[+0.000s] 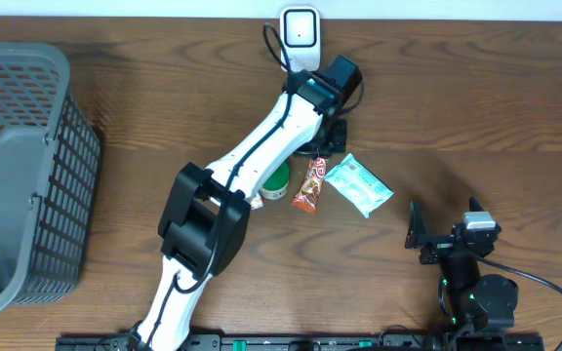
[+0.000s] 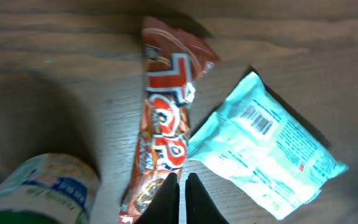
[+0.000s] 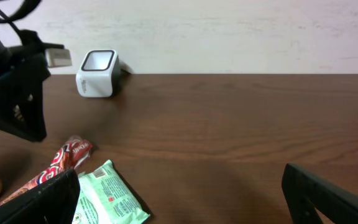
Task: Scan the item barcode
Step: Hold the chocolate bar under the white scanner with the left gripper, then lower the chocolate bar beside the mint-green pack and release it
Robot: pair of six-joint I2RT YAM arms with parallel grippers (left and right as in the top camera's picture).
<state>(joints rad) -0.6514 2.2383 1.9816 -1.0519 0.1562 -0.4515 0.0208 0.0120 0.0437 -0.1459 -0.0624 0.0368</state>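
Note:
The red snack bar is lying against the mint-green packet's corner (image 2: 192, 149), so the robot's shut left gripper should push the bar away from it, toward the green-and-white round container (image 1: 275, 182).
A red snack bar (image 1: 309, 183) and a mint-green packet (image 1: 358, 185) lie side by side on the wooden table. The left wrist view shows the bar (image 2: 163, 118) running lengthwise and the packet (image 2: 266, 146) with its barcode (image 2: 258, 119) facing up. My left gripper (image 2: 183, 199) hovers over the bar's near end, shut, with nothing between its fingers. The white scanner (image 1: 300, 31) stands at the table's far edge, also visible as the scanner (image 3: 97, 73) in the right wrist view. My right gripper (image 3: 179, 205) stands open near the packet (image 3: 107, 196), holding nothing.
A green-and-white round container (image 1: 276, 180) sits just left of the bar, under the left arm. A grey mesh basket (image 1: 18, 175) fills the table's left side. The right gripper (image 1: 416, 234) rests at the front right.

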